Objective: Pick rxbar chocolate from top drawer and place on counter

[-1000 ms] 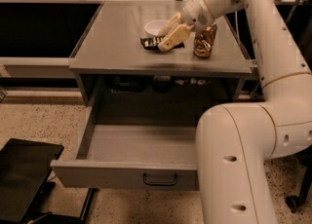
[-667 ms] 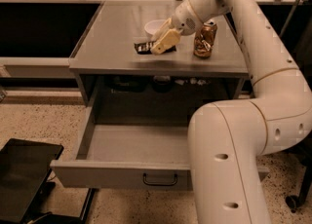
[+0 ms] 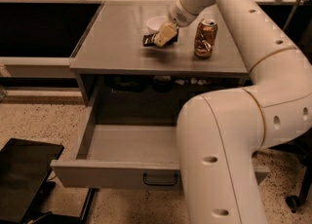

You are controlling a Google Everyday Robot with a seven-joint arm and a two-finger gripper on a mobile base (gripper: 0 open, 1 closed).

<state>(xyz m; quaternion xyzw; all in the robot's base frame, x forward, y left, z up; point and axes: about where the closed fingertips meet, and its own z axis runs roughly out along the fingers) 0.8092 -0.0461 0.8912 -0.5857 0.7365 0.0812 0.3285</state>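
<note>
The rxbar chocolate is hanging close up against the white bowl, so the robot's gripper should pull it back toward the counter's front edge (image 3: 173,65) and bring it down there.
The rxbar chocolate (image 3: 148,40), a small dark wrapped bar, is held in my gripper (image 3: 163,36) just above the counter (image 3: 114,43), in front of a white bowl. The gripper's tan fingers (image 3: 165,33) are shut on the bar's right end. The arm reaches in from the upper right. The top drawer (image 3: 114,175) stands pulled open below the counter, with its dark handle (image 3: 160,179) on the front panel. The part of its inside that shows is bare grey; the arm hides the right part.
A copper-coloured can (image 3: 205,38) stands on the counter right of the gripper. A white bowl (image 3: 157,23) sits just behind the bar. Dark side shelves (image 3: 44,28) lie to the left. A black flat object (image 3: 24,174) lies on the floor at lower left.
The gripper, with the bar in it, has shifted a little to the left, away from the can. The drawer, can and bowl have not moved.
</note>
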